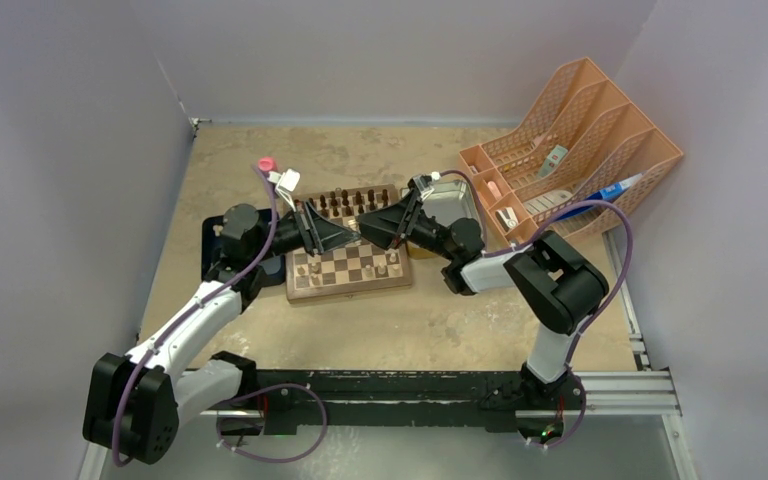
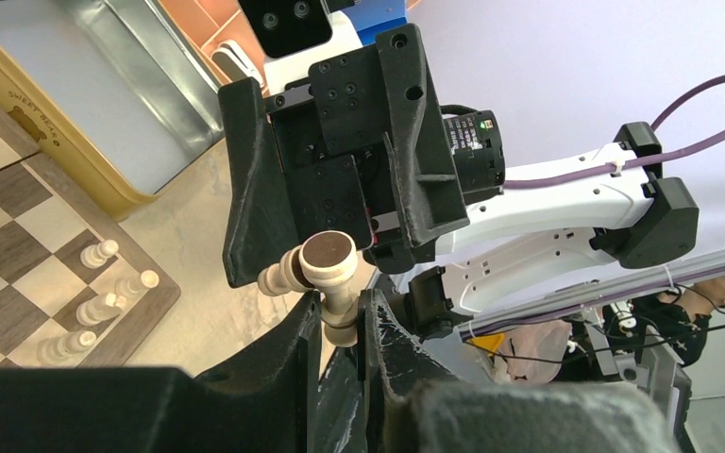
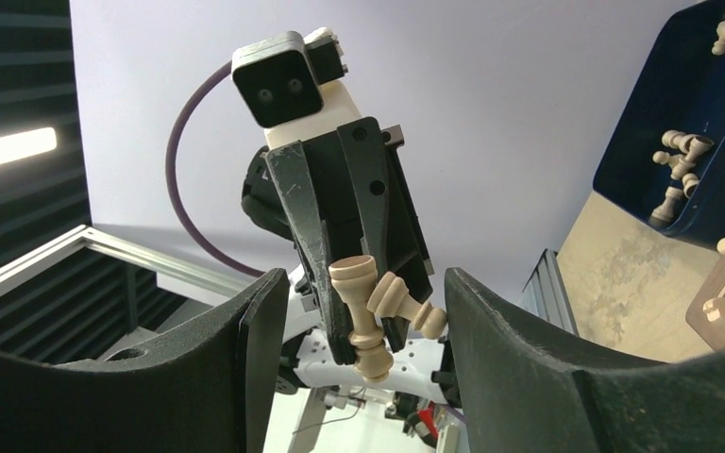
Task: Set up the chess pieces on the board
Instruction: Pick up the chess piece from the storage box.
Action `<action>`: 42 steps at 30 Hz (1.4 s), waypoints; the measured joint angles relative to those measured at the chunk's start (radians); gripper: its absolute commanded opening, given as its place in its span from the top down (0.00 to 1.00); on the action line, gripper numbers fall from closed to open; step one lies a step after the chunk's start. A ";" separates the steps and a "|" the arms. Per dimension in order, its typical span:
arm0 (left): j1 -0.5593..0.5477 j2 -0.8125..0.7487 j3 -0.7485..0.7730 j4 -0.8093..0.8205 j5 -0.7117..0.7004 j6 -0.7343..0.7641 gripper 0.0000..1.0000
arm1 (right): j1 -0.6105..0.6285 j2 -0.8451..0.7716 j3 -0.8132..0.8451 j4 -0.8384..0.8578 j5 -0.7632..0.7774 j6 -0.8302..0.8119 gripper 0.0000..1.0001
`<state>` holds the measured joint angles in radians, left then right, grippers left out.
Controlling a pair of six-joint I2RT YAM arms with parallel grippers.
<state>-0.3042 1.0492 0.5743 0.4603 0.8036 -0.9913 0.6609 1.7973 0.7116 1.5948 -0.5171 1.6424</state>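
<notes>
Next, I line up my right gripper with the tilted piece's round end (image 3: 431, 323) and take only that piece, because both pale pieces (image 3: 375, 300) cross between its open fingers.
The board (image 1: 350, 291) lies at mid-table, with dark chess pieces (image 1: 345, 205) lined along its far edge and a few pale ones (image 1: 310, 268) on the near rows. Both grippers meet just above it. My left gripper (image 2: 340, 307) is shut on the stem of a pale piece (image 2: 328, 260), base end outward. A second pale piece (image 2: 278, 274) lies tilted against the first. My right gripper (image 3: 363, 283) stands open, one finger on each side of both pale pieces (image 3: 363, 316). The tilted piece (image 3: 406, 300) reaches almost to the right-hand finger (image 3: 491, 330).
A dark blue tray (image 3: 680, 142) left of the board holds several loose pale pieces. A metal tin (image 1: 450, 205) sits right of the board. An orange file rack (image 1: 570, 140) stands at the back right. A pink-capped item (image 1: 266, 164) lies behind the board's left corner.
</notes>
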 measured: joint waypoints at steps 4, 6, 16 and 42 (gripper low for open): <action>0.000 0.000 0.005 -0.007 -0.004 0.013 1.00 | 0.000 0.000 -0.002 -0.009 0.000 0.000 0.43; 0.000 0.000 0.006 -0.010 -0.008 0.016 1.00 | 0.000 0.000 -0.008 -0.009 0.000 0.001 0.45; 0.000 0.000 0.006 -0.022 -0.024 0.019 1.00 | 0.000 0.000 -0.043 -0.006 0.001 0.000 0.52; 0.000 -0.004 0.004 0.056 -0.031 -0.070 1.00 | 0.008 -0.007 -0.047 -0.003 0.023 0.005 0.27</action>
<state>-0.3046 1.0451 0.5785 0.5167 0.7727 -1.0615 0.6693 1.7901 0.6643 1.5921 -0.4938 1.6474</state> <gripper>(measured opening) 0.156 0.707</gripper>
